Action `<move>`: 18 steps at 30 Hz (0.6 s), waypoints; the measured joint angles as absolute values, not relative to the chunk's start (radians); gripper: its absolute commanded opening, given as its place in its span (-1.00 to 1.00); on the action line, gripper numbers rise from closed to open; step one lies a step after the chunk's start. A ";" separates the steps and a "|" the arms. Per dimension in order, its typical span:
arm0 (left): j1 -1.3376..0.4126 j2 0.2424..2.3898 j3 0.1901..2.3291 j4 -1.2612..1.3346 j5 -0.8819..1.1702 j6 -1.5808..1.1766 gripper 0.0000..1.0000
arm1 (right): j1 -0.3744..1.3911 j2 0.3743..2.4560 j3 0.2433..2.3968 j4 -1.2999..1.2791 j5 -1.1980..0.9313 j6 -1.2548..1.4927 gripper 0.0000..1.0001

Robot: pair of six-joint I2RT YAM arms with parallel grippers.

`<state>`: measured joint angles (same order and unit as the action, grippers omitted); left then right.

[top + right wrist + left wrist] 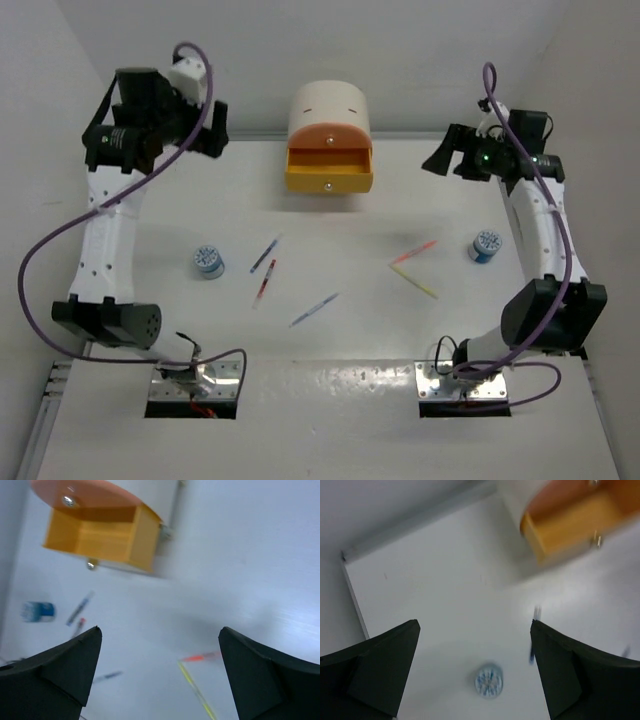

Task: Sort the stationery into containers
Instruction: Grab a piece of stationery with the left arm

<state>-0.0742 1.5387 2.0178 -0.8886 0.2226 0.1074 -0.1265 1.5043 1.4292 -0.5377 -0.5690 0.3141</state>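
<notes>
The round blue-white piece (209, 264) stands clear of the pens, so my left gripper should now go down with its fingers open and close around the lid (207, 256) of that piece.
The cream arch-topped box (328, 108) stands at the back centre with its yellow drawer (329, 172) pulled open and its orange drawer (329, 136) shut. Two blue-purple pens (266, 253) (314, 309) and a red pen (265, 283) lie left of centre. A pink stick (413, 252) and a yellow stick (414, 281) lie right of centre. Round blue-white pieces sit at left (208, 261) and right (485, 245). My left gripper (213, 130) is open, high at the back left. My right gripper (440, 155) is open, high at the back right. Both are empty.
Purple cables (40, 250) loop beside both arms. The table's back edge meets the white wall behind the box. The open yellow drawer also shows in the left wrist view (570, 527) and the right wrist view (100, 537).
</notes>
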 measured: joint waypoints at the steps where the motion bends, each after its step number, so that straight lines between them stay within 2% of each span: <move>1: -0.064 1.509 1.959 -0.920 0.225 0.152 1.00 | -0.135 1.502 1.457 -0.611 -0.534 0.257 0.98; 7: -0.042 1.386 1.536 -1.122 0.183 0.401 1.00 | -0.166 1.493 1.494 -0.923 -0.331 -0.036 0.98; 11: -0.020 1.369 1.322 -1.140 0.129 0.477 1.00 | -0.246 1.493 1.491 -1.014 -0.257 -0.159 0.98; 18: -0.013 1.359 1.172 -1.023 0.074 0.494 1.00 | -0.300 1.490 1.420 -1.033 -0.187 -0.234 0.98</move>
<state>-0.0132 1.3586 1.1721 -1.0233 0.0738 0.4942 -0.2996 1.4899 1.4200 -1.0332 -0.1875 -0.2337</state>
